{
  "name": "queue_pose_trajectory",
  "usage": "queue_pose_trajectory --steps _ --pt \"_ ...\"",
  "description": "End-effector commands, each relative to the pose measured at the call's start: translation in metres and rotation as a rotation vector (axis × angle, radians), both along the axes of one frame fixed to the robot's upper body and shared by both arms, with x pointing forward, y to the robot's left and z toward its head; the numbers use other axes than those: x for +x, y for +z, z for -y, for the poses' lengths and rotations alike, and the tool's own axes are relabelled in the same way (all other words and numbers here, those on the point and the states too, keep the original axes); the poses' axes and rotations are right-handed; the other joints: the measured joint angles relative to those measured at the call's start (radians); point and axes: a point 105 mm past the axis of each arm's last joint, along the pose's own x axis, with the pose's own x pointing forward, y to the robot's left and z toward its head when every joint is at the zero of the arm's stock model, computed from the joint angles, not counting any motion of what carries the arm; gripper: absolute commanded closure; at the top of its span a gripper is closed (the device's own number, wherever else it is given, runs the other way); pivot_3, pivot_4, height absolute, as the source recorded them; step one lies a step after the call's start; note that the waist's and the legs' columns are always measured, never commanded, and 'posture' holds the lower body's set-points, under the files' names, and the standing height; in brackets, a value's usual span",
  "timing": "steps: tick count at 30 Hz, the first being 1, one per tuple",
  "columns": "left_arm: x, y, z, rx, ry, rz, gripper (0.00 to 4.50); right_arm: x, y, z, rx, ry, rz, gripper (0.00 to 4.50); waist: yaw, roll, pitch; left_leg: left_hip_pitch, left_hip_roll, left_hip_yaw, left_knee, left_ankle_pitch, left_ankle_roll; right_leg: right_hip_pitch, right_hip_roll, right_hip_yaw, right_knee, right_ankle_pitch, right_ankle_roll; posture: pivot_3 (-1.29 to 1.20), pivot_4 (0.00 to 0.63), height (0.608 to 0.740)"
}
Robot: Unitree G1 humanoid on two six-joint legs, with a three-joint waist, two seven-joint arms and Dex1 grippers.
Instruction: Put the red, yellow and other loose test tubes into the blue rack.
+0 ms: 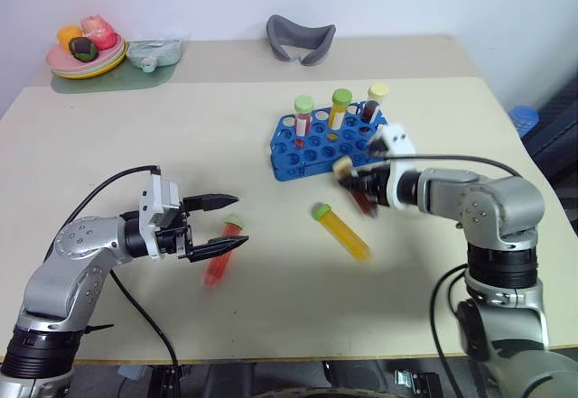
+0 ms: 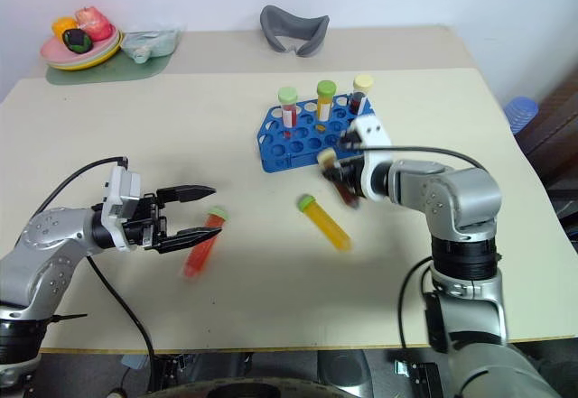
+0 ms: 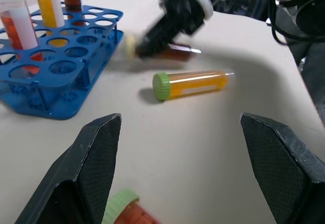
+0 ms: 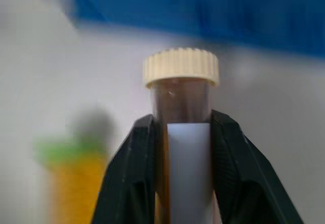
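Note:
Next, my right gripper swings the dark brown test tube upright before lowering it beside the cream-capped tube, because the dark brown test tube is tilted in front of the blue rack.
The blue rack stands right of the table's middle with three capped tubes upright along its far side. My right gripper hovers just in front of the rack, shut on a dark brown test tube with a cream cap. A yellow test tube with a green cap lies flat on the table below it. Further left lies a red test tube with a green cap. My left gripper is open just above it, and the lower finger crosses over the tube.
A plate of toy food on a green mat and a crumpled clear plastic bag sit at the back left. A grey curved object lies at the back centre. Black cables trail from both arms.

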Motion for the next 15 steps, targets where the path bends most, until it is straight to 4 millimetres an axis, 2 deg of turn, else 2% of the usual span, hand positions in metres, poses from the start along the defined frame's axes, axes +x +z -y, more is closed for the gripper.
queue_pose_trajectory --steps 1,5,9,15 --pt "-0.002 0.01 0.001 -0.015 -0.006 0.044 0.66 -0.002 0.072 0.008 0.215 0.008 0.344 3.68 0.001 0.0 0.0 0.0 0.0 0.0 0.0 0.0 0.0 0.0 0.0 0.0 0.0 0.0 0.0 0.0 0.15 0.74" --pt "0.001 0.011 0.001 -0.024 -0.002 0.056 0.66 0.01 0.095 0.036 0.289 -0.158 0.615 3.68 0.004 0.0 0.0 0.0 0.0 0.0 0.0 0.0 0.0 0.001 0.0 0.0 -0.001 0.0 0.0 0.0 0.15 0.74" --pt "0.004 0.013 0.002 -0.04 0.009 0.063 0.66 0.023 0.086 0.047 0.284 -0.268 0.703 3.68 -0.001 0.0 0.0 0.0 0.0 0.0 0.0 0.0 0.0 0.0 0.0 0.0 0.0 0.0 0.0 0.0 0.15 0.74" --pt "0.007 0.015 0.004 -0.076 0.037 0.069 0.66 0.036 0.061 0.046 0.315 -0.346 0.829 3.68 -0.004 0.001 0.0 0.003 0.0 0.001 -0.001 0.0 0.0 0.0 0.0 0.001 0.003 0.0 0.0 0.0 0.15 0.74"
